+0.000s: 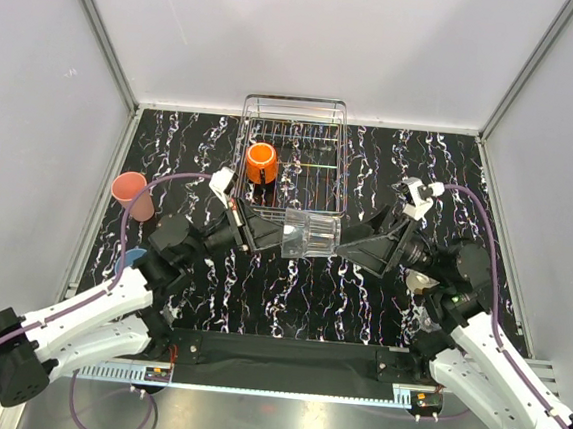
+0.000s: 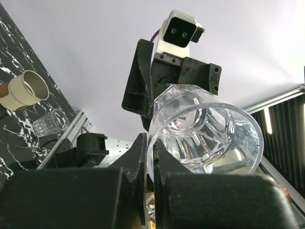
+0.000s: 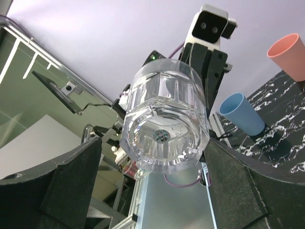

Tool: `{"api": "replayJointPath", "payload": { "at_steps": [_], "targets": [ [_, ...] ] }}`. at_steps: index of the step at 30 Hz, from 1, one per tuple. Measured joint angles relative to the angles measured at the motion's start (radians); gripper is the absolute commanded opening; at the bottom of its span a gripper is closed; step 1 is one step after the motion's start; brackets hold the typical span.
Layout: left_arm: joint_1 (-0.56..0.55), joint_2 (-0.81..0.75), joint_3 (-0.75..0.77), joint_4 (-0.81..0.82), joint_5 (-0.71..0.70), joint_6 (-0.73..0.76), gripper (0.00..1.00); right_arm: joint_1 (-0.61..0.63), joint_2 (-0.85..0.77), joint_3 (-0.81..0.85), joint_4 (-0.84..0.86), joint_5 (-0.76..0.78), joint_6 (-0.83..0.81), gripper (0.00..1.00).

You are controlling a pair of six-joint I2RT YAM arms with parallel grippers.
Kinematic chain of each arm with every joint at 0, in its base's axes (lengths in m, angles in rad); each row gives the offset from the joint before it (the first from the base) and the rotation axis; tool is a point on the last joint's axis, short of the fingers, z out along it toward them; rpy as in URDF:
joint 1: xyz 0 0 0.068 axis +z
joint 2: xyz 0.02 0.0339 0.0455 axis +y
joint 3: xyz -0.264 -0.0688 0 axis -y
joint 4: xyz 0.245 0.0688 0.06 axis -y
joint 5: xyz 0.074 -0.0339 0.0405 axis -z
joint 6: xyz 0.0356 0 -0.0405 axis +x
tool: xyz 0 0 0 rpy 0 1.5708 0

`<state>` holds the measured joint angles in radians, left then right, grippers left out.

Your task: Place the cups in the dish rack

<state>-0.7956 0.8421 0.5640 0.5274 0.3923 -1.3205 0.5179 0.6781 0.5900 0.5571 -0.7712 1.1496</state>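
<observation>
The glass's rim (image 1: 287, 233) is pinched in my left gripper. Next, my right gripper takes hold of the glass by its base (image 1: 336, 237) before putting it with its opening down in the dish rack.
A clear faceted glass (image 1: 310, 237) hangs on its side above the table between my two grippers. My left gripper (image 1: 277, 236) is shut on its rim, one finger inside and one outside, as the left wrist view shows (image 2: 152, 148). The glass's mouth (image 2: 205, 129) faces that camera. My right gripper (image 1: 344, 242) is open, its fingers spread either side of the glass's base (image 3: 164, 138). An orange mug (image 1: 261, 162) stands in the wire dish rack (image 1: 298, 103) at the back.
A salmon-pink tumbler (image 1: 132, 196) and a light blue cup (image 1: 134, 258) stand upright at the left, also in the right wrist view (image 3: 288, 55) (image 3: 240, 113). A beige cup (image 2: 26, 89) and a small clear glass (image 2: 49, 121) sit near the right arm.
</observation>
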Motion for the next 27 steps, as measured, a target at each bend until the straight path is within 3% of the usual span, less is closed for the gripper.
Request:
{"api": "replayJointPath", "payload": {
  "at_steps": [7, 15, 21, 25, 27],
  "targets": [
    [-0.010, 0.000, -0.023, 0.043, -0.026, -0.023, 0.00, 0.012, -0.001, -0.038, 0.067, 0.074, 0.029, 0.84],
    [-0.025, 0.006, -0.036, 0.068, -0.043, -0.039, 0.00, 0.026, 0.019, -0.042, 0.101, 0.105, 0.036, 0.88],
    [-0.033, 0.018, -0.036, 0.069, -0.051, -0.039, 0.00, 0.049, 0.058, -0.042, 0.118, 0.115, 0.037, 0.85],
    [-0.033, 0.018, -0.037, 0.068, -0.057, -0.039, 0.00, 0.069, 0.078, -0.042, 0.132, 0.130, 0.037, 0.67],
    [-0.033, 0.018, -0.037, 0.072, -0.064, -0.038, 0.00, 0.070, 0.079, -0.042, 0.135, 0.142, 0.038, 0.44]
  ]
}}
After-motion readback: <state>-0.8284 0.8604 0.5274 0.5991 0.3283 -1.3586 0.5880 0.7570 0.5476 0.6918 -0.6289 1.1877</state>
